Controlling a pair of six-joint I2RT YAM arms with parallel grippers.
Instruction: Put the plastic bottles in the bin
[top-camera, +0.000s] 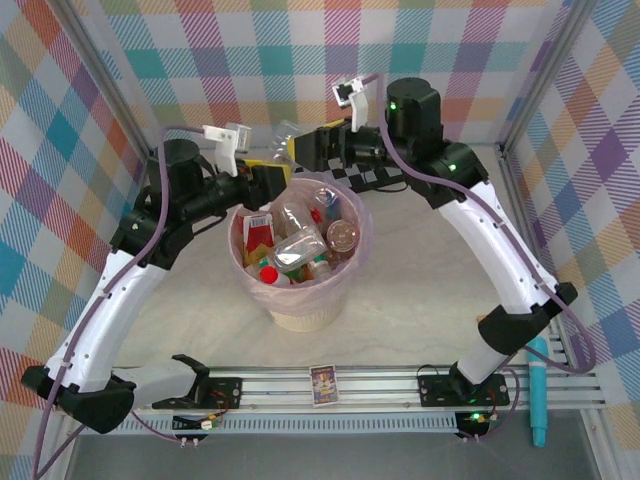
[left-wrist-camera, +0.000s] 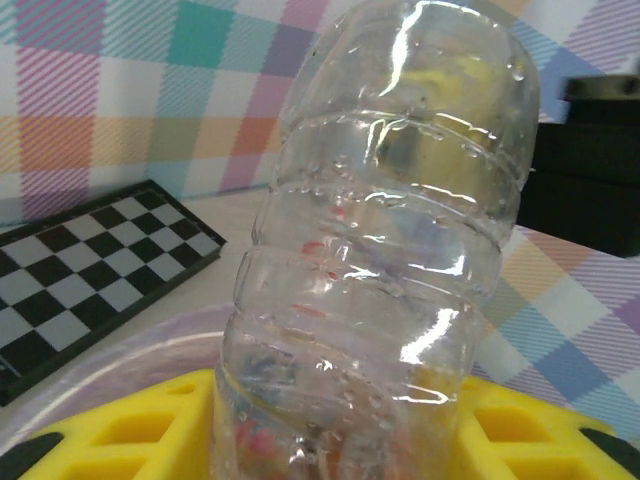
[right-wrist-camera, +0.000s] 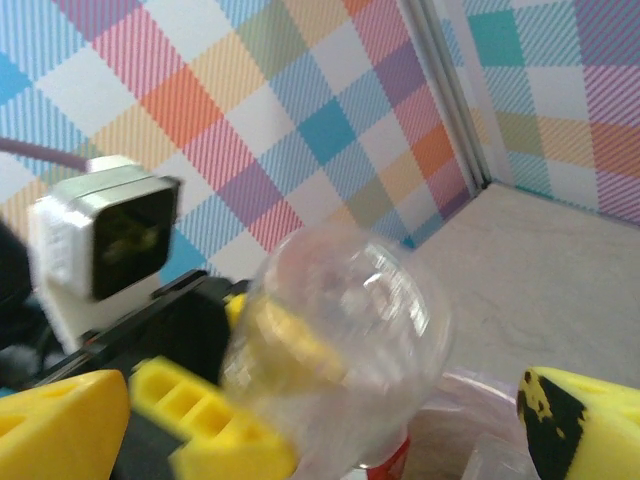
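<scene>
The clear bottle's base (top-camera: 285, 131) sticks out past the bin's far rim, so my right gripper should move the bottle's base over the bin (top-camera: 305, 205) while my left gripper opens.
The bin (top-camera: 300, 312), a cream bucket with a pink liner, stands mid-table and holds several plastic bottles (top-camera: 310, 240). My left gripper (top-camera: 272, 181) hangs over its far left rim, shut on a clear ribbed bottle (top-camera: 297, 200). In the left wrist view that bottle (left-wrist-camera: 385, 230) rises between the yellow fingers (left-wrist-camera: 120, 430) of the left gripper (left-wrist-camera: 340, 425), above the liner's rim (left-wrist-camera: 100, 355). My right gripper (top-camera: 300, 148) hovers just behind, open. Its own view puts the bottle's round base (right-wrist-camera: 345, 340) between the wide-spread fingertips (right-wrist-camera: 580, 420) of the right gripper (right-wrist-camera: 315, 405), untouched.
A black-and-white checkerboard (top-camera: 372, 178) lies behind the bin, also seen as the checkerboard (left-wrist-camera: 90, 265) from the left wrist. A teal pen (top-camera: 538, 390) rests at the right rail and a small card (top-camera: 322, 383) on the front rail. Plaid walls close in the sides and back.
</scene>
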